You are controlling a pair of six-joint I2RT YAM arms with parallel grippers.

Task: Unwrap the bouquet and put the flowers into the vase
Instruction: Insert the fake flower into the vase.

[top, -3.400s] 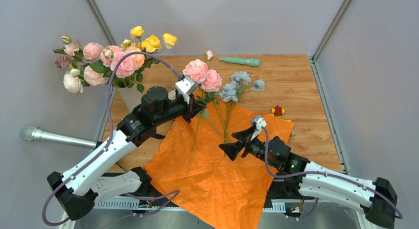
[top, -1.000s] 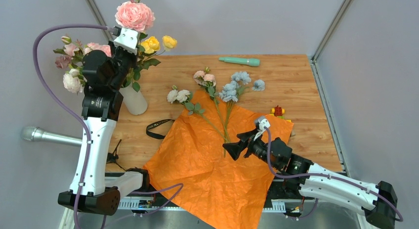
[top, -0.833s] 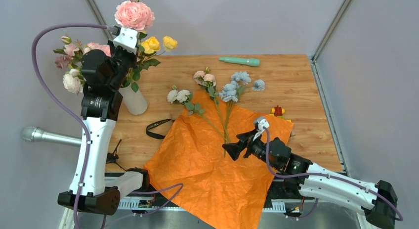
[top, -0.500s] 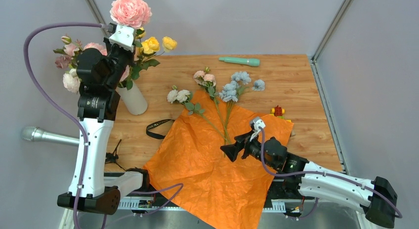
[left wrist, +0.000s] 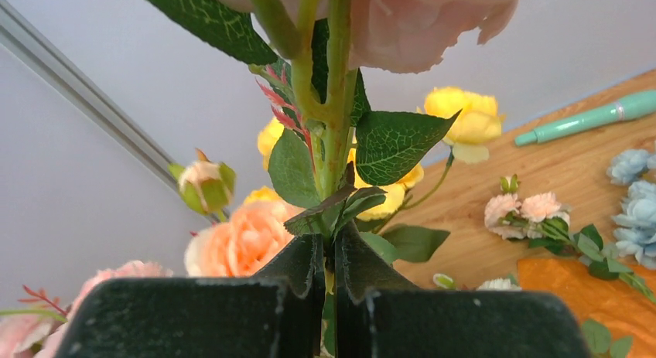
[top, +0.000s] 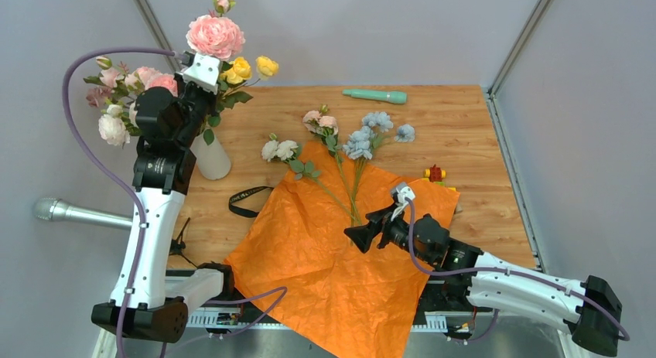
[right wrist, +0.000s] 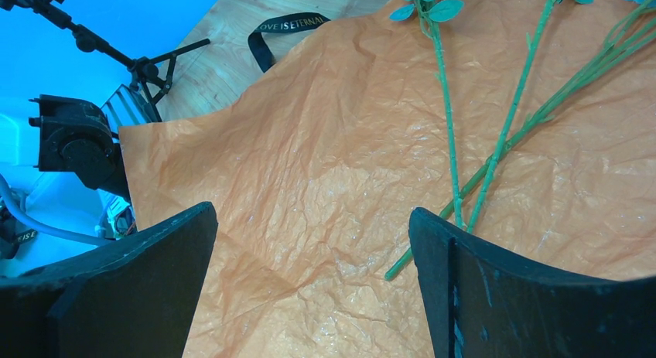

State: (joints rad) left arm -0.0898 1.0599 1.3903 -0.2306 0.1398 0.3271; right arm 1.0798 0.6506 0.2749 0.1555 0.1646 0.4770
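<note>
The robot's left gripper is holding the large pink rose (top: 215,36) bloom up above the vase (top: 213,158), so it should keep lowering the stem until the stem sits inside, and then let go.
The bouquet lies unwrapped: its orange paper (top: 325,265) is spread flat, with white (top: 278,149), small pink (top: 321,122) and pale blue flowers (top: 371,134) lying at its far edge. Their green stems (right wrist: 445,110) run across the paper (right wrist: 309,165). The off-white vase (top: 210,158) stands at the back left, holding pink, peach and yellow blooms. My left gripper (top: 209,63) (left wrist: 331,254) is high over the vase, shut on the stem of a large pink rose (top: 214,35). My right gripper (top: 362,234) (right wrist: 313,242) hovers open over the paper, beside the stem ends.
A teal wand (top: 375,96) lies at the table's back edge. A black strap (top: 247,199) lies left of the paper. A grey metal tube (top: 77,213) sticks out at the left. Small toy blocks (top: 435,173) sit right of the paper.
My left gripper lifted the pink rose from above the paper up over the vase, and in the last half second shifted it slightly right and down. My right gripper edged left.
</note>
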